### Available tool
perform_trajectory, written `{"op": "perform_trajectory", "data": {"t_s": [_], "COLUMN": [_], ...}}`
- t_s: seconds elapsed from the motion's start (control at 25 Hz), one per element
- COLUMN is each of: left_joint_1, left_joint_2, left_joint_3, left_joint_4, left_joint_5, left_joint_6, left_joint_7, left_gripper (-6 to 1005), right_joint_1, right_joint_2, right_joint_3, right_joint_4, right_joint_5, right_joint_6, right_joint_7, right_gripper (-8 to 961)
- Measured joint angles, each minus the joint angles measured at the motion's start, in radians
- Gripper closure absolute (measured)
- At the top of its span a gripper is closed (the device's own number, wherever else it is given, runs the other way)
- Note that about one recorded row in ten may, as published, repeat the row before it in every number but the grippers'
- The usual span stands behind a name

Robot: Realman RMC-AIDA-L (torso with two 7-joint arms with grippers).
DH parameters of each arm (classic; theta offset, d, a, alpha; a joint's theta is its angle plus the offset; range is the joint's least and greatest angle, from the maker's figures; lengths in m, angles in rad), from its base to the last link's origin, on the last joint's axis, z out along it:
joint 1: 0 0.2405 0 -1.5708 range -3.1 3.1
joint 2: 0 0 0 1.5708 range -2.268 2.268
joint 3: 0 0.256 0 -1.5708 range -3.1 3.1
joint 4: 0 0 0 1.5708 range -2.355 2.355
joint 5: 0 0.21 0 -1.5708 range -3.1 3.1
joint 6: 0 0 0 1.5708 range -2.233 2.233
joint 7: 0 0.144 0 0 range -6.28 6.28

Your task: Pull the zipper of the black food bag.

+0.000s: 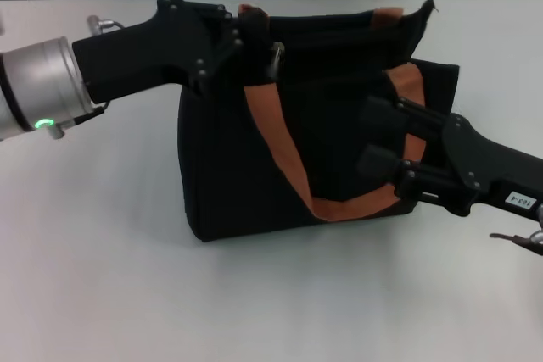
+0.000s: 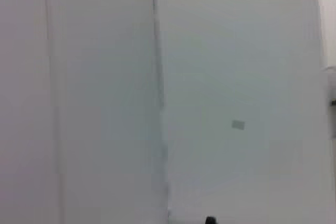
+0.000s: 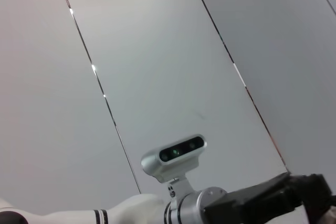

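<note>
I should raise my right gripper and grab the silver pull (image 1: 276, 58), because the zipper pull hangs free beside the bag's top corner (image 1: 257, 33), which my left gripper is holding.
The black food bag (image 1: 229, 175) stands upright in the middle of the table in the head view, with brown-orange handles (image 1: 280, 150) hanging down its front. The silver zipper (image 1: 277, 55) pull is on the bag's upper edge near its left end. My left gripper (image 1: 259, 44) is at that top left corner and looks shut on the zipper. My right gripper (image 1: 373, 136) is open, its two fingers spread against the right part of the bag's front, by the handle. The bag's top looks open to the right of the pull. Neither wrist view shows the bag.
The bag sits on a white table (image 1: 102, 277), with bare surface to the left and in front. A grey panelled wall is behind. The right wrist view shows the left arm's wrist camera (image 3: 174, 153) against the wall panels.
</note>
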Motion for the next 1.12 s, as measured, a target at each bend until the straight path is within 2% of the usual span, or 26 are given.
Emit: {"op": "perform_trajectory", "data": {"t_s": [0.48, 0.88, 1.12], "left_joint_1": [0.003, -0.005, -0.009], "left_joint_2": [0.001, -0.001, 0.0], "left_joint_3": [-0.008, -0.005, 0.001], "left_joint_4": [-0.032, -0.033, -0.033], "left_joint_5": [-0.037, -0.048, -0.08], "left_joint_6": [-0.039, -0.022, 0.0], "left_joint_7": [-0.01, 0.002, 0.002], "left_gripper": [963, 960, 957], "right_joint_1": [0.015, 0.047, 0.055], "right_joint_2": [0.0, 0.0, 0.003], "right_joint_3": [0.014, 0.011, 0.016], "right_joint_4": [-0.012, -0.031, -0.038], "right_joint_5": [0.089, 0.103, 0.132], "right_joint_6": [0.025, 0.059, 0.062], "right_joint_7": [0.12, 0.128, 0.1], "right_gripper": [198, 201, 349]}}
